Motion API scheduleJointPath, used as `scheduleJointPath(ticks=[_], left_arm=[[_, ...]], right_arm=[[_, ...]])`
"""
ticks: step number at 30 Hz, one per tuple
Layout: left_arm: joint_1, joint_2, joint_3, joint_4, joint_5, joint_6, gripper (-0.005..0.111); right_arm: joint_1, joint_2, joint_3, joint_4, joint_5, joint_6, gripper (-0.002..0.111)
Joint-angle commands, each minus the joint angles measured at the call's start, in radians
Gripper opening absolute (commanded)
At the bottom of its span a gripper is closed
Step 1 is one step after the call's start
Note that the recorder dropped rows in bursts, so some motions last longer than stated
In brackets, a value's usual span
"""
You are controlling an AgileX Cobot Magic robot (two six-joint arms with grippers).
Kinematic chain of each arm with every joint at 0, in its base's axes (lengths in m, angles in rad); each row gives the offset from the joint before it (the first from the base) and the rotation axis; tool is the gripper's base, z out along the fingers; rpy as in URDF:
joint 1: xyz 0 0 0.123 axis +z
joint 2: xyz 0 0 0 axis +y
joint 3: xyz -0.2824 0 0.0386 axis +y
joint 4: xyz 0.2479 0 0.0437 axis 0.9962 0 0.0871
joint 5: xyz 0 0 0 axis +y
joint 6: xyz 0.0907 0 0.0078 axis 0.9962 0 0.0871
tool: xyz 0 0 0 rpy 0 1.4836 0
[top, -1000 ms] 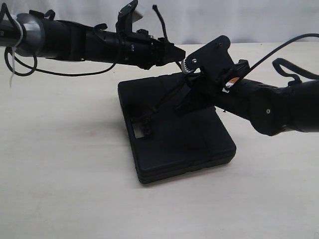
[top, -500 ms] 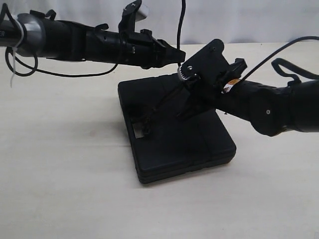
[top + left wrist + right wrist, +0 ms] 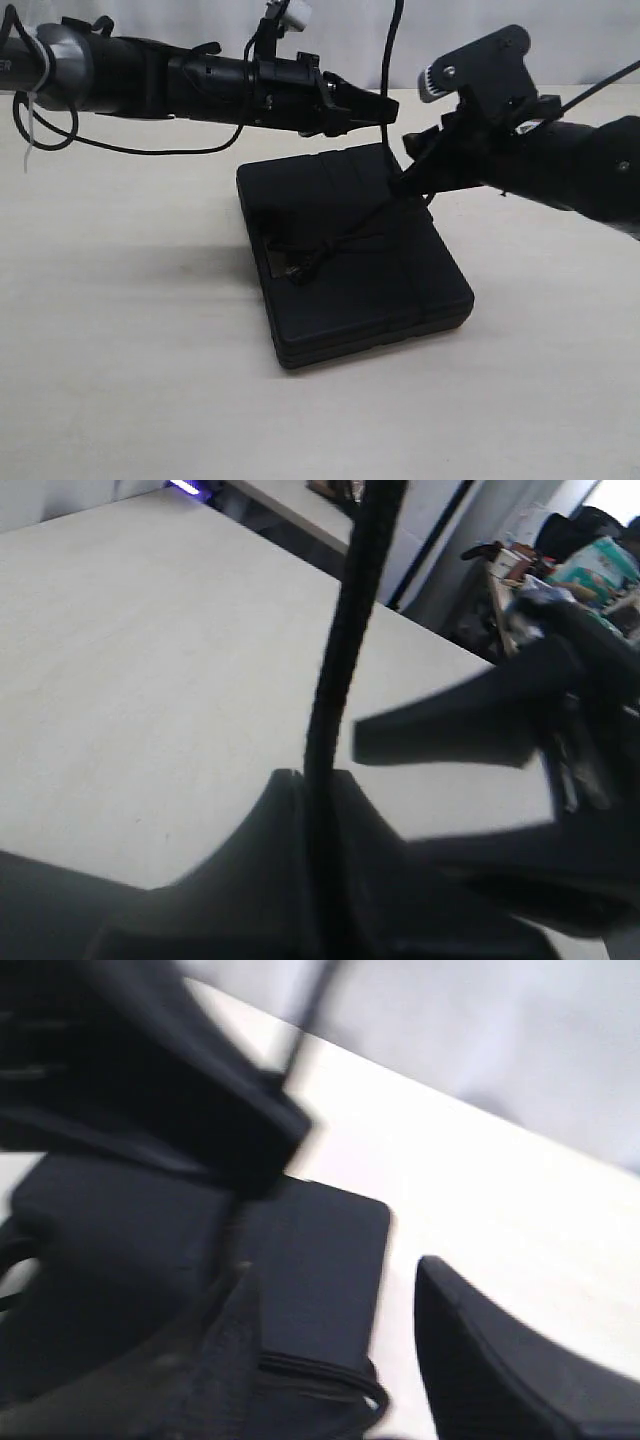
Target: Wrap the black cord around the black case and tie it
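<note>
My right gripper should take the cord (image 3: 388,150) below my left gripper's grip and pull it past the case, because my left gripper is holding the black cord upright (image 3: 391,50) above the case.
The black case (image 3: 360,270) lies flat in the middle of the table. The black cord (image 3: 345,238) runs across its lid to a small knotted end near the handle cutout. Another stretch of the black cord (image 3: 391,45) rises straight up from my left gripper (image 3: 390,104), which hovers above the case's far edge. In the left wrist view the left gripper (image 3: 318,777) is shut on the cord (image 3: 345,640). My right gripper (image 3: 405,168) hangs open just right of it over the case's far right corner. In the right wrist view the right gripper (image 3: 338,1285) holds nothing, above the case (image 3: 320,1250).
The case rests on a pale tabletop (image 3: 130,340) with a white backdrop behind it. Both arms meet above the case's far side, and their own cables (image 3: 120,148) hang beside them. The left arm's fingers (image 3: 200,1130) fill much of the right wrist view.
The left gripper has shut on the cord and moved right. The right gripper has opened, let go of the cord, and lifted up and to the right. The cord's free stretch now stands upright.
</note>
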Motion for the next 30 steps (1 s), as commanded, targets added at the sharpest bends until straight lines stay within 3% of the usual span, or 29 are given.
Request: scheduleJointPath(ticks=[1,7,11,17,21,26,28,30], left_arm=[[0.000,-0.008,-0.042,-0.011,0.067,0.046,0.000],[0.000,-0.008,-0.123,-0.011,0.129,0.042,0.000],[0.000,-0.008,-0.153,-0.011,0.209,0.042,0.000],[0.000,-0.008,-0.153,-0.011,0.211,0.042,0.000],[0.000,-0.008,-0.153,0.063,0.229,0.039,0.000],[0.000,-0.008,-0.153,0.070,0.229,0.039,0.000],[0.000,-0.008,-0.153,0.074,0.230,0.039,0.000],[0.000,-0.008,-0.153,0.081,0.230,0.039,0.000]], right_arm=[[-0.090,0.061,0.000,0.065,-0.017,-0.012,0.046],[-0.094,0.082,-0.048,0.053,0.133,-0.122,0.046],[-0.084,0.082,-0.048,0.010,0.122,-0.127,0.046],[0.011,0.085,-0.048,-0.040,-0.011,-0.109,0.046],[0.008,0.137,-0.048,-0.071,-0.156,-0.007,0.046],[0.008,0.221,-0.050,-0.463,-0.211,0.339,0.046],[0.008,0.236,-0.050,-0.507,-0.243,0.401,0.045],[0.008,0.241,-0.050,-0.507,-0.252,0.396,0.038]])
